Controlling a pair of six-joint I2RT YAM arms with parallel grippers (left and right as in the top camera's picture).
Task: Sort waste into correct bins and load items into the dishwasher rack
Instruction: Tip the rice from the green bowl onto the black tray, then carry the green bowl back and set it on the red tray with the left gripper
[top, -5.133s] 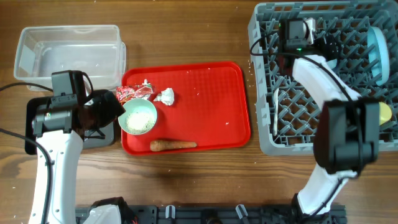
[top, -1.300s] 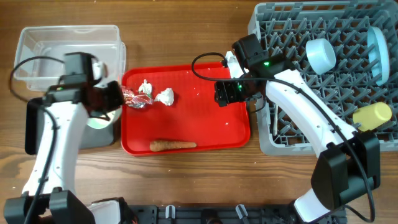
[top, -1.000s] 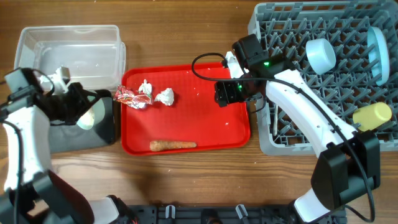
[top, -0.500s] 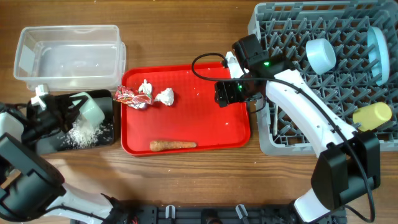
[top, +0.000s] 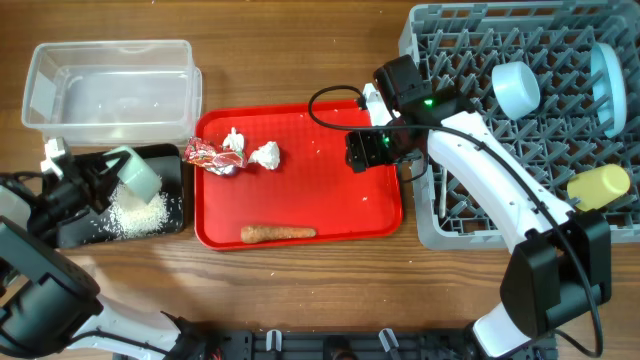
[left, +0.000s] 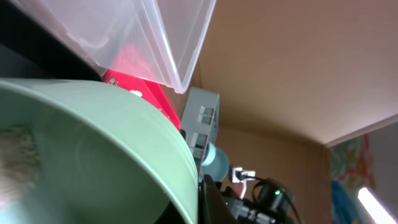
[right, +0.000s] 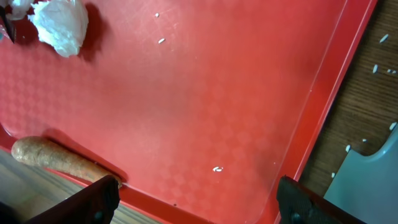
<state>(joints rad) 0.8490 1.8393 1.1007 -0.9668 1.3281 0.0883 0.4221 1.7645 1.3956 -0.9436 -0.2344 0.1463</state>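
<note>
The pale green bowl is tipped over the rice heap (top: 138, 216). My left gripper should keep emptying it, then let go of it on the red serving tray's clear middle (top: 322, 172).
My left gripper (top: 103, 180) is shut on the rim of the pale green bowl (top: 136, 171) (left: 93, 149), which is tipped on its side over the black tray (top: 170, 160). White rice grains (top: 138, 213) lie heaped in that tray. On the red serving tray (top: 340, 200) lie the red-and-white wrapper (top: 210, 158), the white paper ball (top: 266, 154) (right: 61, 25) and the carrot-like stick (top: 278, 233) (right: 56, 159). My right gripper (top: 365, 150) (right: 199, 205) hovers open over the tray's right part, holding nothing. The clear tub (top: 110, 85) stands behind the black tray.
The grey dishwasher rack (top: 430, 200) at the right holds a pale blue bowl (top: 515, 88), a pale blue plate (top: 608, 75) and a yellow cup (top: 600, 187). A few stray grains (right: 216, 168) lie on the red tray (right: 186, 106).
The left gripper carried the green bowl leftward over the black tray and tipped it; rice now lies in the tray. The right arm has moved from the rack to over the red tray.
</note>
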